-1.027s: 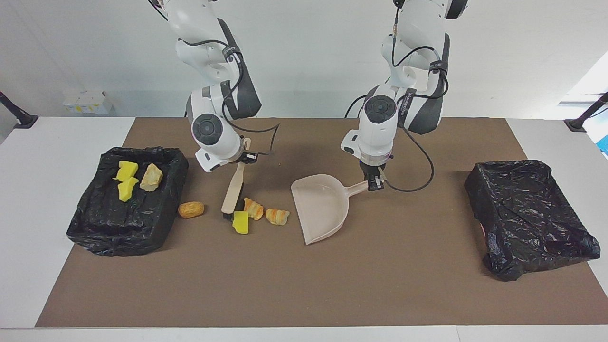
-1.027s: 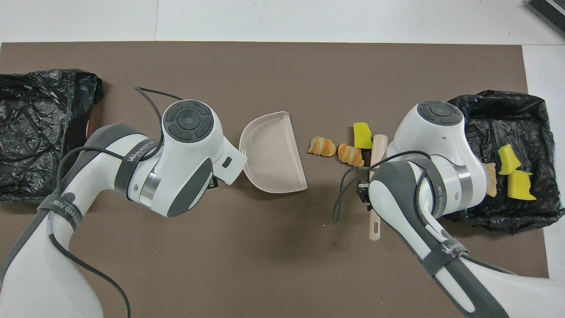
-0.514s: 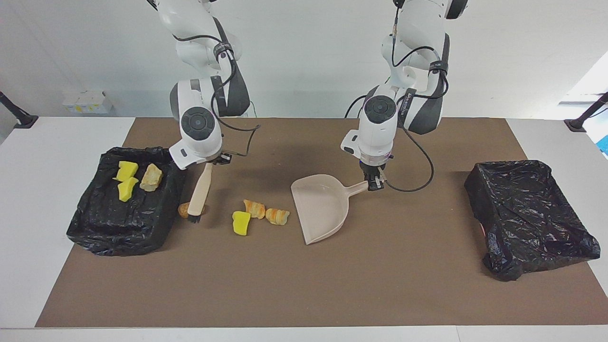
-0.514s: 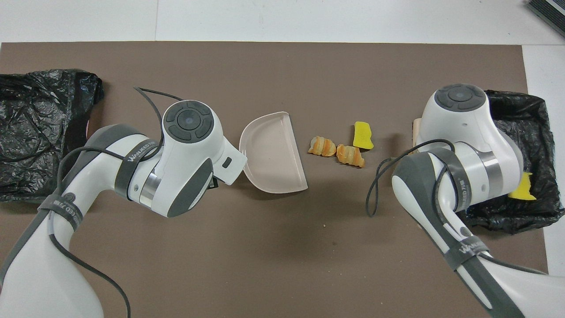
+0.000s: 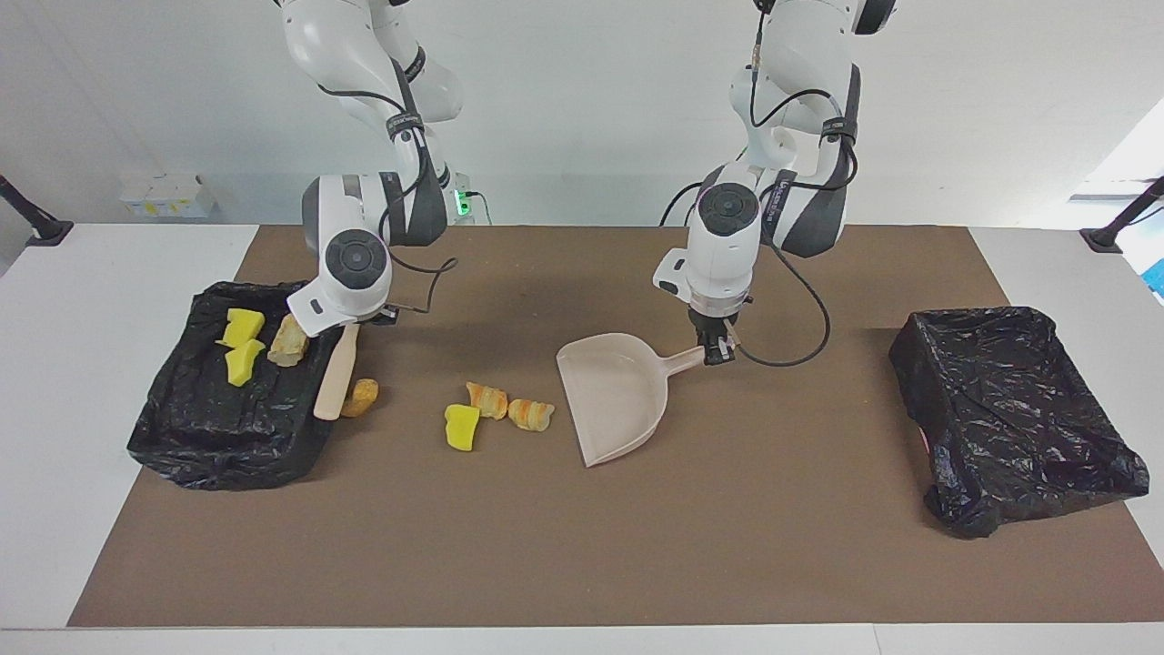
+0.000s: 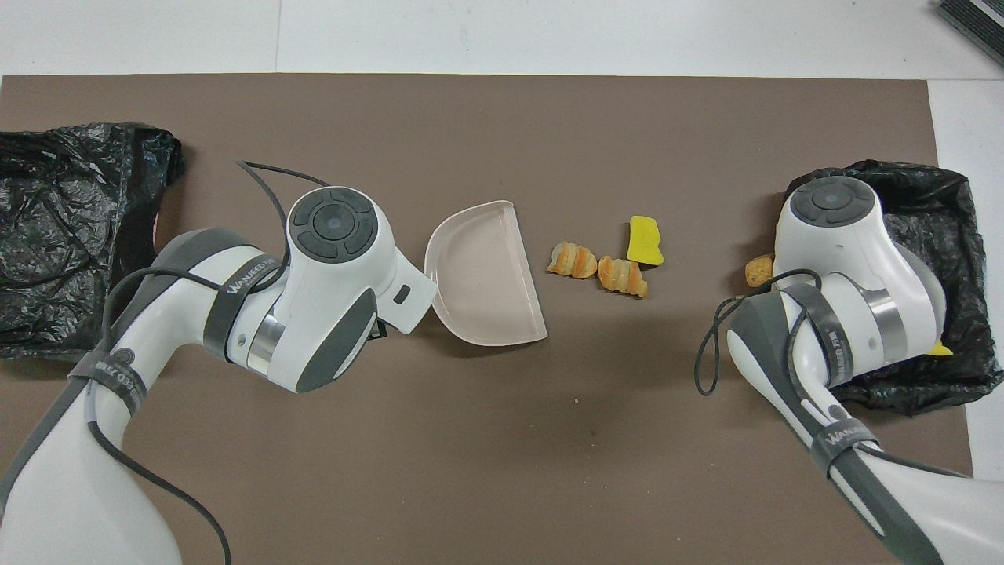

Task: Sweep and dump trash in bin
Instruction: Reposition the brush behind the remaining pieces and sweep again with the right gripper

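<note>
The brush is touching the bin's edge, and the tan trash lump (image 5: 360, 398) is on the brush's dustpan side. My right gripper should sweep the lump toward the dustpan's opening (image 5: 576, 410).
My right gripper (image 5: 353, 320) is shut on the handle of the beige brush (image 5: 335, 371). The brush slants down, and its bristle end is at the edge of the black-lined bin (image 5: 227, 459) at the right arm's end. One tan trash lump (image 5: 361, 397) (image 6: 758, 271) lies right beside the brush. A yellow sponge chunk (image 5: 461, 427) (image 6: 645, 241) and two orange bread lumps (image 5: 487, 400) (image 5: 531, 414) lie near the mouth of the beige dustpan (image 5: 614, 396) (image 6: 486, 275). My left gripper (image 5: 718, 353) is shut on the dustpan's handle. In the overhead view, both grippers are hidden under their arms.
The bin at the right arm's end holds two yellow chunks (image 5: 243, 327) (image 5: 242, 362) and a tan lump (image 5: 289, 341). A second black-lined bin (image 5: 1009, 418) (image 6: 63, 227) sits at the left arm's end. A brown mat (image 5: 582, 546) covers the table.
My right arm carried the brush away from the three scraps toward the bin at its end, passing the lone tan lump. The left arm and dustpan stayed still.
</note>
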You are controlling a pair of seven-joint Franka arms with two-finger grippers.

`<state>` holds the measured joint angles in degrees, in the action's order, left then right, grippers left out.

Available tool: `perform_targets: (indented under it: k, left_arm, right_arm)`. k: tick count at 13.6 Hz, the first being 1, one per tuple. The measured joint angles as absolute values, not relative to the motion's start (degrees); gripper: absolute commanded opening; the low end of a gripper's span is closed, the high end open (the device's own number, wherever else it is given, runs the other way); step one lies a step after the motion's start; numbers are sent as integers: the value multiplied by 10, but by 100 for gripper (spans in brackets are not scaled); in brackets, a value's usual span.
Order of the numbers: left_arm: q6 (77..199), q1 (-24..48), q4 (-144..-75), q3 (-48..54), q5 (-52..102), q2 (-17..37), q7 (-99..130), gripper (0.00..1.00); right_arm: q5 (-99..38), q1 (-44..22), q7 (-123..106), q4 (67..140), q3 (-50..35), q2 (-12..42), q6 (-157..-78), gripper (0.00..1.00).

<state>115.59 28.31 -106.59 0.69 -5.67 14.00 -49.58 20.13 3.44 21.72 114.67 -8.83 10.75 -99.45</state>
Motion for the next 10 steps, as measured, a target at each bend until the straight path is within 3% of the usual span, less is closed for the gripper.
perform_targets:
  k: [4, 10]
  left_arm:
    - [1162, 288, -1085, 7, -57, 129, -473, 0]
    - [1162, 292, -1102, 7, -57, 119, -443, 0]
  right_arm:
    - [178, 31, 217, 1166, -93, 108, -1025, 0]
    - [24, -25, 221, 1165, -96, 108, -1025, 0]
